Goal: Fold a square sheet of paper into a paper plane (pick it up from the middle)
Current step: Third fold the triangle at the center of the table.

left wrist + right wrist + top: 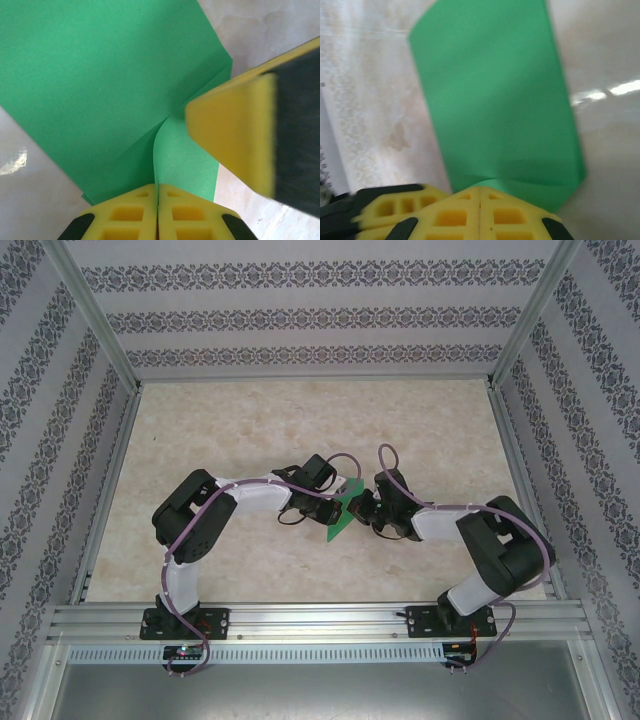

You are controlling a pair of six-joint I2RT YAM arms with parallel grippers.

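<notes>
I should use my left gripper to let go of the flap (182, 159) and then press it flat toward the paper's pointed tip (331, 537), because the flap curls up where that gripper pinches it.
The green square sheet of paper (341, 515) lies on the middle of the table, pinched between both grippers. In the left wrist view the sheet (100, 75) lies in overlapping layers with a curved flap running into my left gripper (158, 187), which is shut on its edge. The right gripper's yellow finger (235, 130) comes in from the right against the paper. In the right wrist view the sheet (495, 100) stretches away from my right gripper (480, 189), shut on its near edge where the paper buckles. The left gripper's fingers (390, 207) show at the lower left.
The marbled beige tabletop (300, 420) spreads around the paper. Patterned walls (60, 440) and aluminium posts close in the left, right and back. An aluminium rail (320, 620) carrying both arm bases runs along the near edge.
</notes>
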